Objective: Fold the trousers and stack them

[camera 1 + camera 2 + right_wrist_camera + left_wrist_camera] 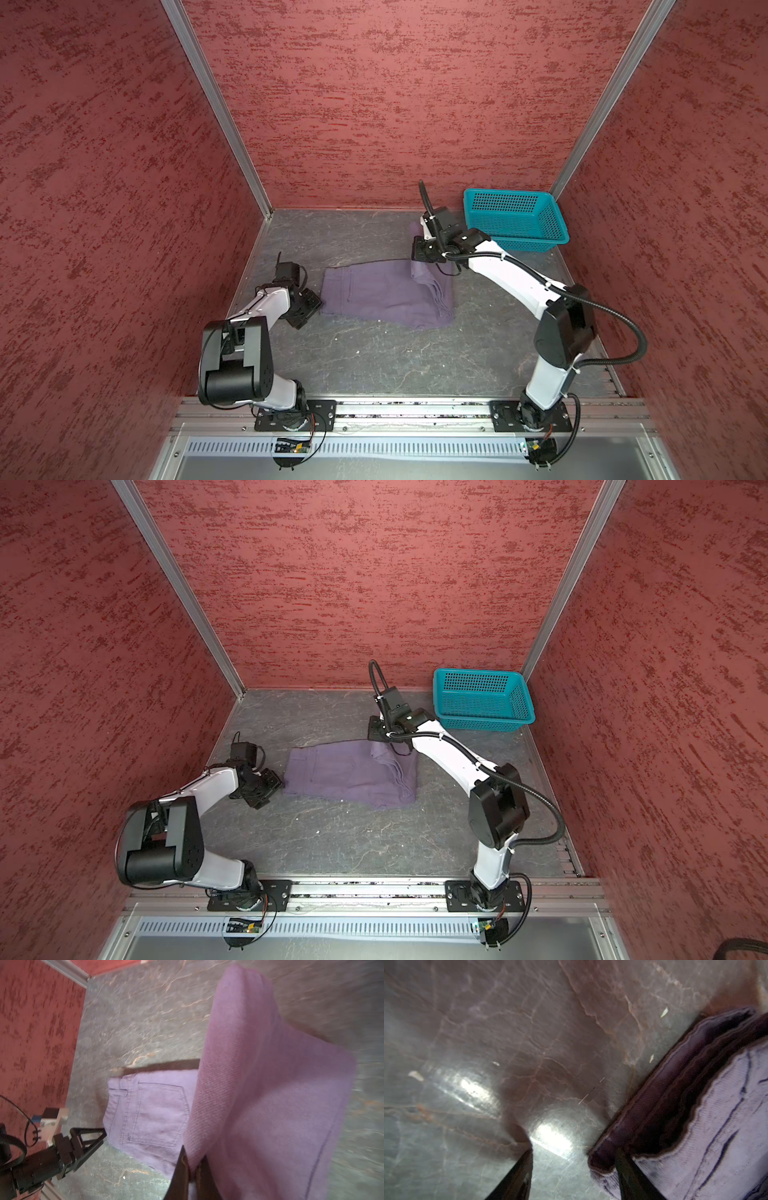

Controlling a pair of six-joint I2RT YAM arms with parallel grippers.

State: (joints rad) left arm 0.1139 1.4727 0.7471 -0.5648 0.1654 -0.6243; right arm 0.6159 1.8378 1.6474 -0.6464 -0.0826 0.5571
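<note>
The way over the flat trousers [379,290] is clear for the raised leg cloth. My right gripper goes on folding the cloth across until the cloth gets to the waistband [333,289].
The purple trousers [374,295] [340,773] lie flat in mid-table, waistband to the left, a back pocket [158,1113] facing up. Their leg ends are folded back and lifted at the far right corner. My right gripper [420,254] [376,734] [194,1159] is shut on this raised leg cloth [259,1084], which drapes down from it. My left gripper [316,306] [275,786] [574,1151] stands open low at the waistband's left edge. One of its fingers [625,1167] rests against the waistband corner [600,1159], and the other is over bare table.
A teal perforated basket [519,216] [482,698] stands at the back right, close behind my right wrist. Red walls close in the grey marbled table [374,361] on three sides. A metal rail [415,409] runs along the front.
</note>
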